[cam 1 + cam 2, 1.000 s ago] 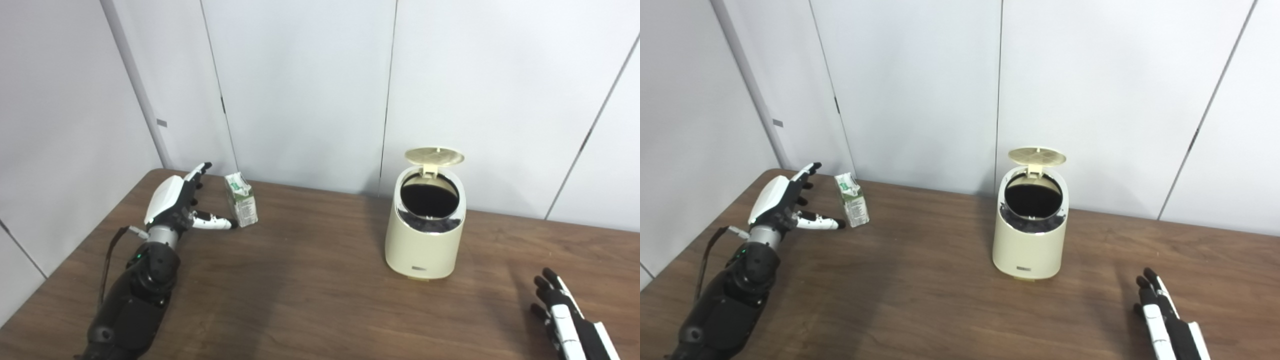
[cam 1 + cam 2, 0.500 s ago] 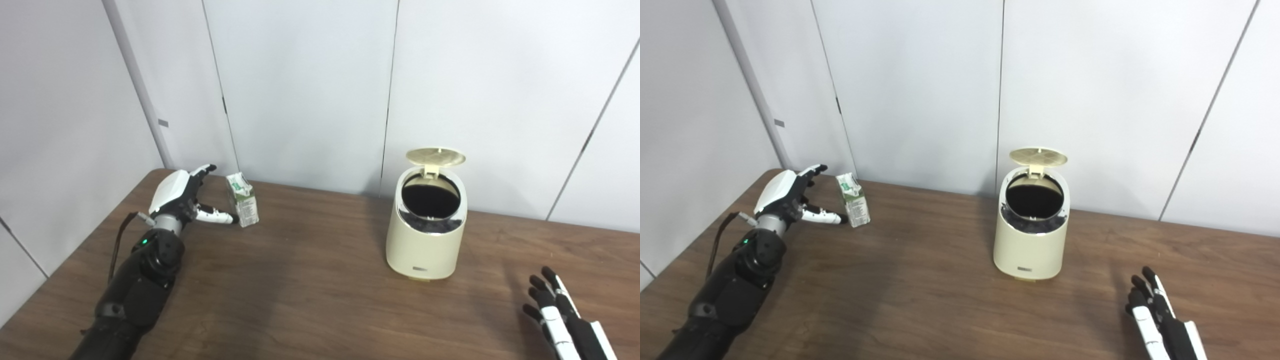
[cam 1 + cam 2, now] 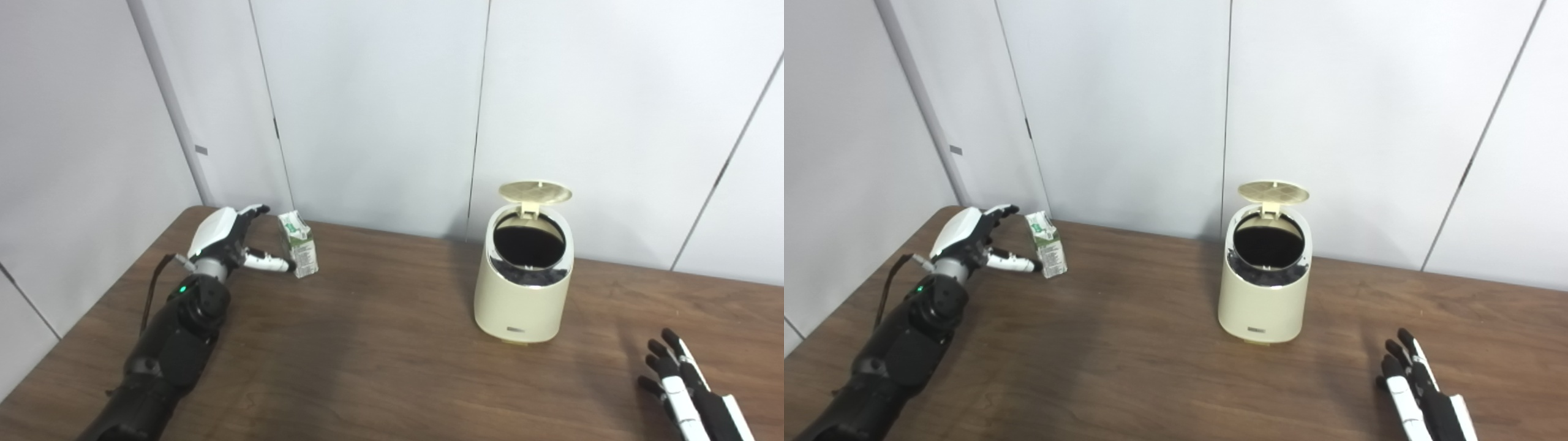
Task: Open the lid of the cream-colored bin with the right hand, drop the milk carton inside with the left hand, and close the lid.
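I see that the bin's dark opening is wider than the slim milk carton, so I expect the carton to sink below the bin's rim when I drop it in.
The cream-colored bin stands right of the table's middle, its round lid tipped up and back, the dark inside showing. A small green-and-white milk carton stands upright at the far left of the table. My left hand is open just left of the carton, thumb tip at its near lower side, fingers spread behind it; it does not hold it. My right hand hovers open above the table near the front right corner, well away from the bin.
The brown wooden table ends at a grey panelled wall close behind the bin and carton. The table's left edge runs just beside my left arm.
My left hand has moved forward and right, closing in on the carton until the thumb reaches it. The right hand has shifted slightly left, its fingers spreading a little. Bin and lid unchanged.
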Robot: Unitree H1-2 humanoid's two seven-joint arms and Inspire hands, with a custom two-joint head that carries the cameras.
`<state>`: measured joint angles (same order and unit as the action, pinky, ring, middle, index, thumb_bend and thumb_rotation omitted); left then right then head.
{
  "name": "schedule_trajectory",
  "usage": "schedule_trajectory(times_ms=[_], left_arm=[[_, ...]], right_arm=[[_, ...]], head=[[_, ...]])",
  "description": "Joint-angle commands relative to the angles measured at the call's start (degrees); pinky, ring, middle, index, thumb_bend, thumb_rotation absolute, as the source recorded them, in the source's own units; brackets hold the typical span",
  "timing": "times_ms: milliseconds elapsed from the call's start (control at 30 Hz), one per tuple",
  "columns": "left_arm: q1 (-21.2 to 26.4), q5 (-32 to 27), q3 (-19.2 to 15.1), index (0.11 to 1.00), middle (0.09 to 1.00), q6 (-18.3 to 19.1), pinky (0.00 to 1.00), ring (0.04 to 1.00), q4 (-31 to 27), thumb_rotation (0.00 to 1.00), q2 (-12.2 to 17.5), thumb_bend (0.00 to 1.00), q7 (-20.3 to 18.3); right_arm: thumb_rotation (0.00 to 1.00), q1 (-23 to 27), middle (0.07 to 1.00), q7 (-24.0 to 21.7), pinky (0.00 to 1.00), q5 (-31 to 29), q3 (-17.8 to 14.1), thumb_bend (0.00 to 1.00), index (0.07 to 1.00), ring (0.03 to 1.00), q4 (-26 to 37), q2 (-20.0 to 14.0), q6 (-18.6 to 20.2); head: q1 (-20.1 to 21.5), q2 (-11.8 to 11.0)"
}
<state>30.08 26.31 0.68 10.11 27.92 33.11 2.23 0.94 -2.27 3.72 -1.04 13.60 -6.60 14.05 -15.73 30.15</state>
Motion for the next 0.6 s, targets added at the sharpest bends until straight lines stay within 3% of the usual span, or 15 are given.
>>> schedule_trajectory(times_ms=[0,567], left_arm=[[3.2,-0.8,-0.4,0.916,0.917,-0.7,0.69,0.836,-1.3,0.20,1.9,0.99,-0.1],[4.1,-1.2,0.7,0.917,0.876,0.7,0.74,0.842,-2.6,0.16,2.3,0.98,-2.7]], right_arm=[[0.86,1.3,0.930,0.1,0.83,-0.2,-0.1,0.52,0.959,0.924,1.6,0.1,-0.8],[0.85,1.5,0.928,0.0,0.86,-1.3,-0.4,0.52,0.969,0.931,1.0,0.3,-1.2]], head=[[0.0,0.1],[0.2,0.2]])
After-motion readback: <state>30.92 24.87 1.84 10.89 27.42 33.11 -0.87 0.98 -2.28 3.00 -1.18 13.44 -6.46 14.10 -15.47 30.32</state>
